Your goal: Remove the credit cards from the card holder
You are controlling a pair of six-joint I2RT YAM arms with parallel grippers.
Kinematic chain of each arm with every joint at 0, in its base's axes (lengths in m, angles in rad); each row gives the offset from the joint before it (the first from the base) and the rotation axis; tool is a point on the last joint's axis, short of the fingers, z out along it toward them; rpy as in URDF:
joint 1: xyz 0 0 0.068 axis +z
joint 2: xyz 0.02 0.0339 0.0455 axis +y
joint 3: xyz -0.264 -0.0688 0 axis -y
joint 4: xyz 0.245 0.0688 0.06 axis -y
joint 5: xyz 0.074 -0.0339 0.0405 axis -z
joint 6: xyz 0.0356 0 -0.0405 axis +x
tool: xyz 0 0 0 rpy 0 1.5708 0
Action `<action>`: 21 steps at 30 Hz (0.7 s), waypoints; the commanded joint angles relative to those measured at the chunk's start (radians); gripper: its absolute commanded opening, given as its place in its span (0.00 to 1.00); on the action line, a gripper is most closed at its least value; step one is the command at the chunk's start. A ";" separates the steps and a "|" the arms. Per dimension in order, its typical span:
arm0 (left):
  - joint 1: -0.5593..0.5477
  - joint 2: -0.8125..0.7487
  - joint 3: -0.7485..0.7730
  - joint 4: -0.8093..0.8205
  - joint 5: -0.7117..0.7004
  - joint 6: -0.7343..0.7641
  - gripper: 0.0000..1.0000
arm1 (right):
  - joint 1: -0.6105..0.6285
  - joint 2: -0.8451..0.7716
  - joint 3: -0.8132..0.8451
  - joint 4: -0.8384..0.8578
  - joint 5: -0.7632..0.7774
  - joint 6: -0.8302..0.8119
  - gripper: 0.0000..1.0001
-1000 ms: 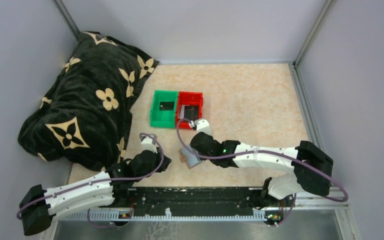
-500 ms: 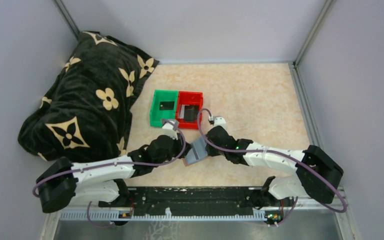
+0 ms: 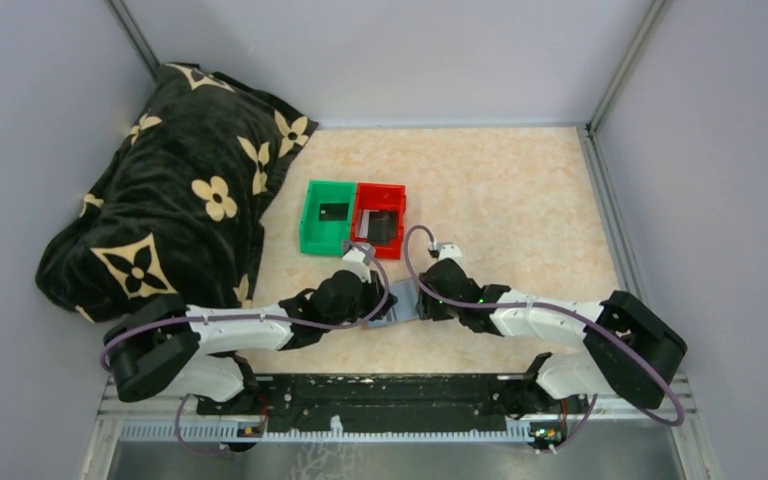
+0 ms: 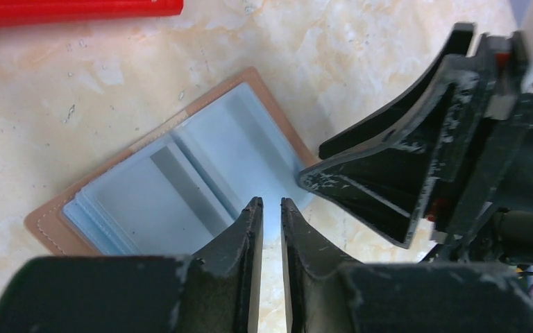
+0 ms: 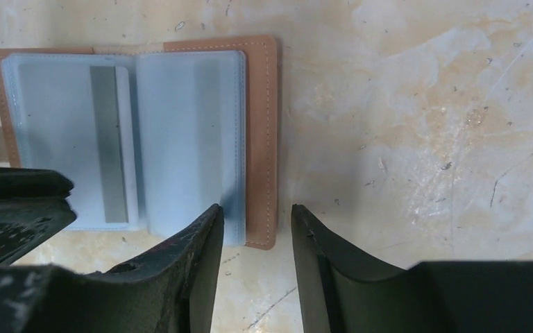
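My right gripper should close and press beside the card holder's fold (image 5: 161, 186) to keep the card holder steady, because its fingers are on both sides of the card holder's outer edge (image 5: 260, 208), far from the card.
The tan card holder (image 3: 397, 306) lies open and flat on the table, pale blue lining up (image 5: 180, 139). A grey card edge (image 5: 105, 146) shows in a pocket by the fold, also in the left wrist view (image 4: 180, 182). My left gripper (image 4: 271, 202) hovers over the holder's near edge, its jaws a narrow gap apart with nothing between them. My right gripper (image 5: 257, 208) stands open astride the holder's corner, holding nothing. The two grippers (image 3: 375, 303) (image 3: 423, 300) face each other across the holder. Dark cards lie in the green bin (image 3: 333, 211) and the red bin (image 3: 380, 226).
The green bin (image 3: 312, 232) and red bin (image 3: 400, 200) stand side by side just beyond the grippers. A black blanket with cream flowers (image 3: 160, 200) is heaped at the left. Grey walls close in the table on three sides.
The right gripper brought the card holder down onto the table and opened, letting it go. The left arm reached forward and right until its gripper met the holder.
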 commanded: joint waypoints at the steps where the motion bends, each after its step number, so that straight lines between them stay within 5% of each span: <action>1: 0.002 0.027 0.015 0.007 0.008 -0.011 0.21 | -0.005 -0.060 0.030 0.002 0.024 -0.024 0.42; 3: 0.002 0.014 -0.001 0.008 0.008 -0.020 0.21 | -0.005 -0.094 0.037 -0.017 0.050 -0.031 0.39; 7: 0.002 -0.043 -0.040 -0.015 -0.013 -0.027 0.20 | -0.006 -0.126 0.057 -0.026 0.057 -0.060 0.02; 21: 0.003 -0.288 -0.146 -0.202 -0.124 -0.066 0.22 | 0.041 -0.018 0.207 0.027 -0.012 -0.153 0.00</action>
